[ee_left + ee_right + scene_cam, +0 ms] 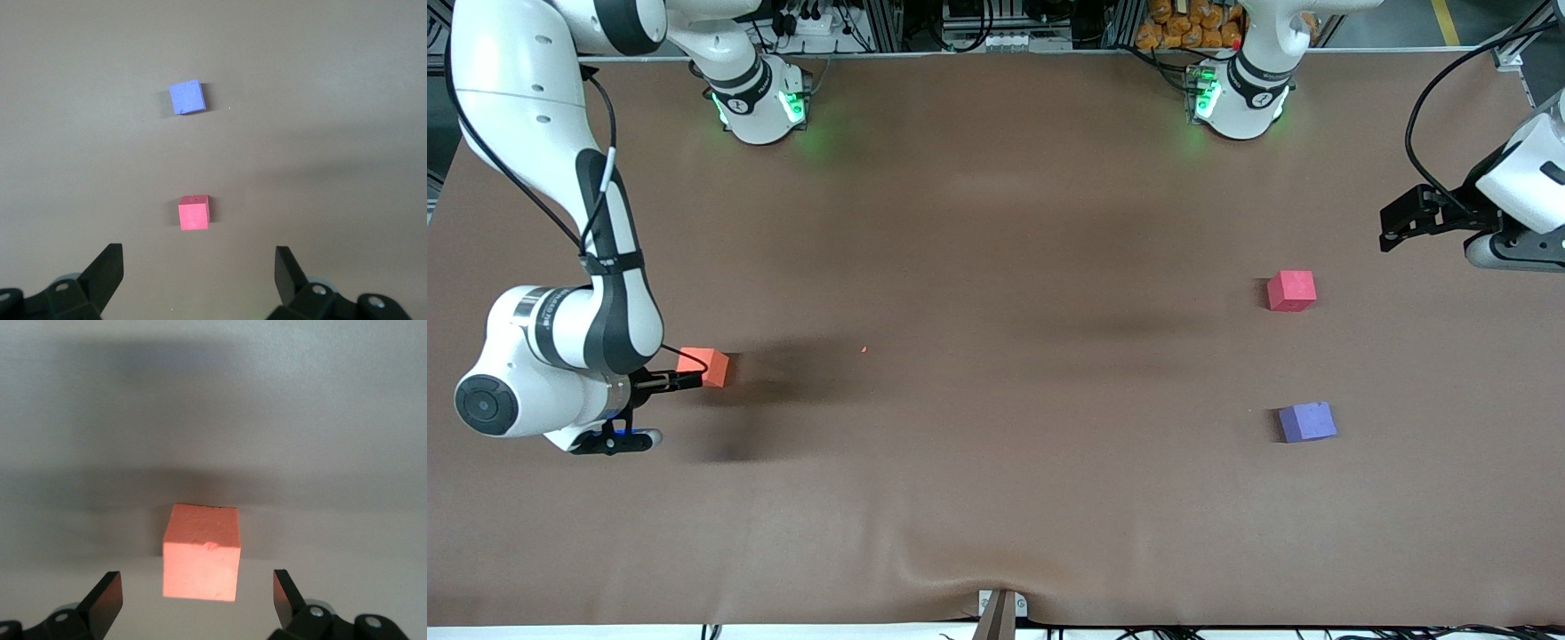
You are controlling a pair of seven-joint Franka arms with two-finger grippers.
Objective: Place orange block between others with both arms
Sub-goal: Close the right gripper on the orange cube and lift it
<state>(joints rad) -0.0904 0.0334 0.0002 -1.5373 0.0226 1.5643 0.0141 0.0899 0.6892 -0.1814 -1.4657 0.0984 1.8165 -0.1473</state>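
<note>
I should keep my right gripper moving toward the orange block (201,552), square before the open fingers, until the fingers are on either side of it, then close.
The orange block (704,366) sits on the brown table toward the right arm's end. My right gripper (665,382) hangs low right beside it. In the right wrist view the orange block (201,552) is centred just ahead of the gap of the right gripper (198,593), which is open and not touching it. The others lie toward the left arm's end: a red-pink cube (1291,291) and a purple-blue cube (1307,421), which is nearer the front camera. My left gripper (1396,227) waits raised and open by that end. The left wrist view looks down past the left gripper (199,270) on the red-pink cube (194,213) and the purple-blue cube (186,97).
Brown cloth (996,267) covers the whole table, with a wrinkle (951,556) and a clamp (1000,613) at its front edge. A tiny orange crumb (863,349) lies past the orange block. Both green-lit bases (760,102) stand along the back edge.
</note>
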